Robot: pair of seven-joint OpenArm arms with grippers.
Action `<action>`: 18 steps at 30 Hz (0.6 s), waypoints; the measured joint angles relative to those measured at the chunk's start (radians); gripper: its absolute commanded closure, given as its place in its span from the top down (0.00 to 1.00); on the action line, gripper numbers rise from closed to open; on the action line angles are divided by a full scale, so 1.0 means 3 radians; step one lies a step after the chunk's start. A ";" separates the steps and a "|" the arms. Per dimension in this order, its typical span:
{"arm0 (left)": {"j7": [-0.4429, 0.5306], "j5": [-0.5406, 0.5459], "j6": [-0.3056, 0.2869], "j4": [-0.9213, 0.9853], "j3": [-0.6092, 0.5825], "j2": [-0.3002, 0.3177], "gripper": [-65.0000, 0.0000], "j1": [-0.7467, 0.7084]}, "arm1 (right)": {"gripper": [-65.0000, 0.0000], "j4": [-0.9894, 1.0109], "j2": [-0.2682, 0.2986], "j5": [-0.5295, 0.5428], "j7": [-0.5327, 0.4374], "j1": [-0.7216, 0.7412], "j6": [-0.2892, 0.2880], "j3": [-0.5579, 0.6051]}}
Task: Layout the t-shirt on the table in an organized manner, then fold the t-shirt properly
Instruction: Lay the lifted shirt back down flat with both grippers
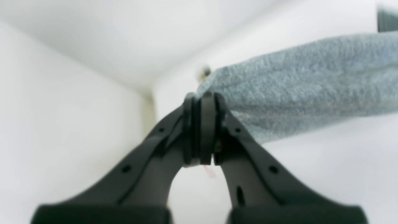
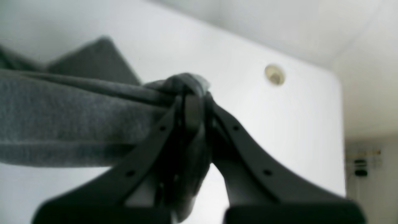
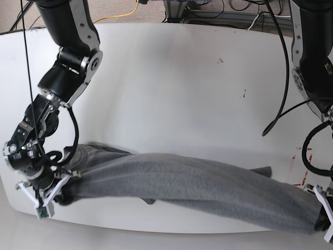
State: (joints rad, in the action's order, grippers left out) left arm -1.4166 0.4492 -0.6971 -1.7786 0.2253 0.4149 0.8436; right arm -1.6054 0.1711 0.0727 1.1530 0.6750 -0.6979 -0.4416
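Observation:
The grey t-shirt hangs bunched (image 3: 179,179) at the table's front edge, so the robot's right gripper and left gripper should pull it back across the white table (image 3: 177,78) to spread it out.
The grey t-shirt (image 3: 192,190) hangs stretched in a long band over the front edge of the white table (image 3: 177,88). My right gripper (image 3: 66,190), at the base view's lower left, is shut on one end of it; in the right wrist view the t-shirt (image 2: 62,121) bunches into the closed right gripper (image 2: 191,102). My left gripper (image 3: 320,221), at the lower right corner, is shut on the other end; in the left wrist view the t-shirt (image 1: 311,84) runs off to the right from the closed left gripper (image 1: 203,104).
A round grommet hole (image 2: 274,74) sits near the table's rounded corner. Red tape marks (image 3: 302,156) lie at the table's right side, with small dark specks (image 3: 243,95) further back. Black cables (image 3: 283,67) hang beside the left arm.

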 measured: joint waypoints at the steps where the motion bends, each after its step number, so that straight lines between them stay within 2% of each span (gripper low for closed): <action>1: 0.0008 0.0000 0.0000 0.0069 -0.0055 0.0000 0.00 0.0108 | 0.00 0.0089 0.0027 -0.0033 0.0001 0.0117 -0.0001 0.0046; 9: 0.0011 -0.0006 0.0001 0.0699 -0.0144 -0.0036 0.00 0.0841 | 0.01 0.0617 0.0095 -0.0032 -0.0025 0.0856 -0.0018 0.0374; 14: 0.0085 -0.0024 0.0000 0.1062 -0.0144 -0.0045 0.00 0.1221 | 0.01 0.0945 0.0088 -0.0020 -0.0027 0.1279 -0.0019 0.0427; 18: 0.0111 -0.0020 0.0000 0.1123 -0.0149 -0.0065 0.00 0.1451 | 0.01 0.1152 0.0111 -0.0034 -0.0074 0.1553 -0.0006 0.0425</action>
State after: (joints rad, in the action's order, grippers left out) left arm -1.3834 0.4431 -0.6971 -1.4418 0.1806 0.3954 1.2789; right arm -1.2598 0.2043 0.0624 1.1309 1.1408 -0.6998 -0.3141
